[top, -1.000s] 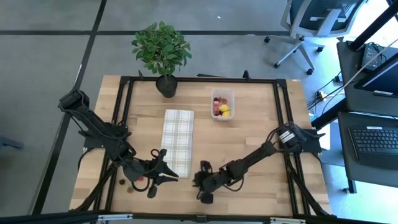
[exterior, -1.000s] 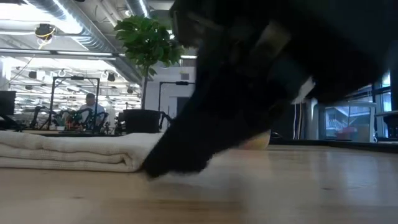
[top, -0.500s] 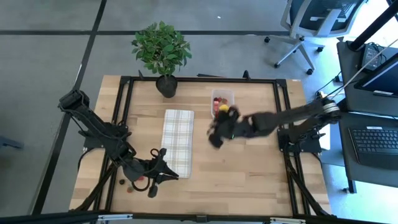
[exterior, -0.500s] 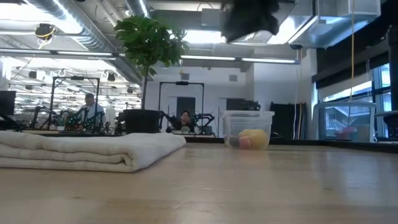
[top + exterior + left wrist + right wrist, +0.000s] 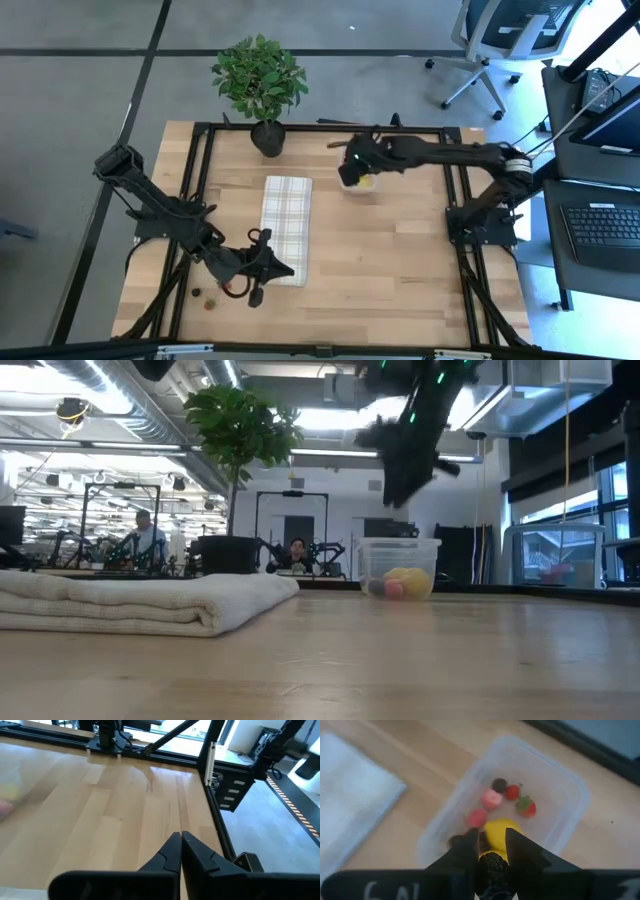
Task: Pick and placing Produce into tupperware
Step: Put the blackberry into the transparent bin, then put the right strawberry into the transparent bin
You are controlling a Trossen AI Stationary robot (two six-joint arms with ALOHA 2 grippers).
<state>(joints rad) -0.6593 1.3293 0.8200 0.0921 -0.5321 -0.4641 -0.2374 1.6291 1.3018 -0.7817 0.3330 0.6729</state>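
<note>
The red strawberry is next to my left gripper and on the other side of the checked cloth from my right gripper, so my left gripper should bring the strawberry to the tupperware (image 5: 398, 567).
The clear tupperware (image 5: 362, 186) stands at the table's far middle, and in it lie red, pink, dark and yellow produce (image 5: 502, 830). It shows in the low view as a clear tub (image 5: 400, 565). My right gripper (image 5: 491, 856) hangs above the tupperware (image 5: 570, 785), shut on a dark piece; the high view (image 5: 352, 166) and the low view (image 5: 397, 495) show it too. Loose produce pieces (image 5: 212, 297) lie near the table's near left corner. My left gripper (image 5: 285, 271) hovers beside them at the checked cloth's near end, shut and empty (image 5: 181, 840). My right gripper pinches a small dark, knobbly produce piece (image 5: 492, 870) between its two fingers, coming from above and pointing down. The piece is lifted clear, hanging over the tupperware's inside.
The folded checked cloth (image 5: 286, 228) lies left of the tupperware, a thick low roll in the low view (image 5: 130, 605). A potted plant (image 5: 260, 80) stands at the far edge. A black frame (image 5: 450, 190) rims the table. Bare wood lies on the right half.
My right gripper has risen from the table's near edge and swung toward the far edge, ending above the tupperware. My left gripper has shifted a little toward the table's right, beside the cloth's near end.
</note>
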